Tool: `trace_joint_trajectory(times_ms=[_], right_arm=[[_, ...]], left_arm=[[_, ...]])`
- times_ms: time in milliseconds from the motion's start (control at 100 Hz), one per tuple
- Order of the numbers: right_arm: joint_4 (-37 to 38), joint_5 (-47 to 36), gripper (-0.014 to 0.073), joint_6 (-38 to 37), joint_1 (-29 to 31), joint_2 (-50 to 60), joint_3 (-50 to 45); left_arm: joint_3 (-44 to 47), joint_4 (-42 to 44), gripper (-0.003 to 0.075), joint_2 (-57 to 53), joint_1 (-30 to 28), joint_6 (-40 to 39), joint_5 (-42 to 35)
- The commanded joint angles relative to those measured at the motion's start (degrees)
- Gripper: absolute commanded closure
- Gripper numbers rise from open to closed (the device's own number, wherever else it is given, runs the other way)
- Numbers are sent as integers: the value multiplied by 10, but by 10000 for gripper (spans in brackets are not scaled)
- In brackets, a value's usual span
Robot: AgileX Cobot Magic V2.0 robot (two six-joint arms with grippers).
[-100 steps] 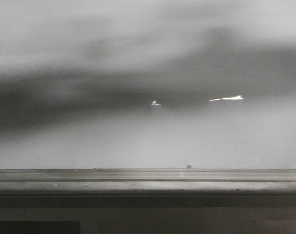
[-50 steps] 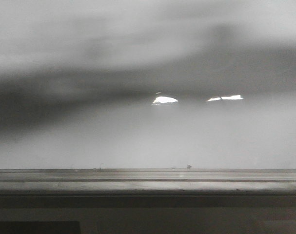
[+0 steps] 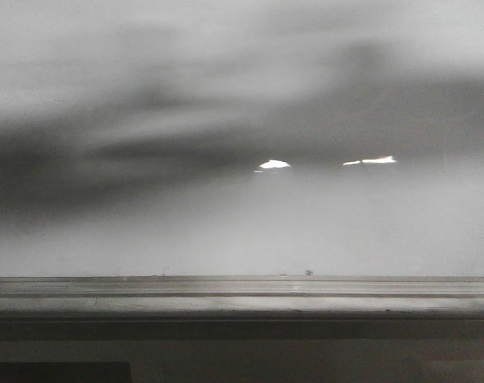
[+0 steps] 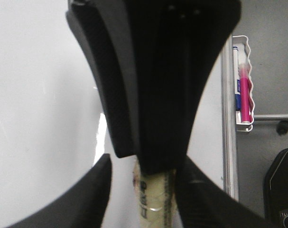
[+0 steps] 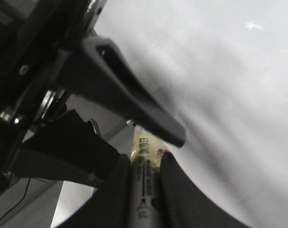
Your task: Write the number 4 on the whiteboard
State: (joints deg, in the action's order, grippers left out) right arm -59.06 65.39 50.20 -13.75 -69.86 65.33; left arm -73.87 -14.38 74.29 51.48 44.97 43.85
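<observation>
My left gripper's fingers are crowding the marker in my right gripper (image 5: 146, 145). Next, my left gripper opens and moves out of the way before my right gripper writes on the whiteboard (image 3: 206, 65).
The whiteboard (image 3: 242, 231) fills the front view, glossy grey-white with blurred dark shadows and two bright reflections; no number 4 shows on it. Neither gripper shows in the front view. My right gripper (image 5: 144, 161) is shut on a pale yellow marker (image 5: 144, 190), held close to the board. My left gripper (image 4: 148, 190) is open around the same marker (image 4: 155, 202): one finger touches it, and a gap shows on the other side. The right gripper's black fingers (image 4: 158, 95) hide the rest of the marker. A left finger (image 5: 134, 107) reaches over the marker's end.
A grey tray rail (image 3: 242, 299) runs along the board's lower edge. In the left wrist view, the board's metal edge frame (image 4: 227, 118) shows, with a white wire holder (image 4: 250, 126) beyond it carrying a pink marker (image 4: 245, 95). A dark rounded object (image 4: 281, 190) sits beyond that.
In the front view the middle bright reflection has grown and shifted slightly right, and the dark shadows on the board have changed shape. The rail has not moved.
</observation>
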Motion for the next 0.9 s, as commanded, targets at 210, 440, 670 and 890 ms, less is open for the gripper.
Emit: trace_joint_trajectory(times_ms=[210, 440, 670, 890], right_arm=[[-7, -45, 656, -20, 1, 29, 17], [18, -175, 655, -42, -10, 118, -52], [4, -290, 657, -42, -47, 192, -154], [2, -336, 657, -33, -72, 176, -160]], left_arm=[[-22, -5, 241, -71, -77, -80, -31], [7, -87, 336, -142, -229, -113, 2], [122, -142, 336, -247, -329, -113, -88], [178, -146, 336, -301, -343, -113, -130]])
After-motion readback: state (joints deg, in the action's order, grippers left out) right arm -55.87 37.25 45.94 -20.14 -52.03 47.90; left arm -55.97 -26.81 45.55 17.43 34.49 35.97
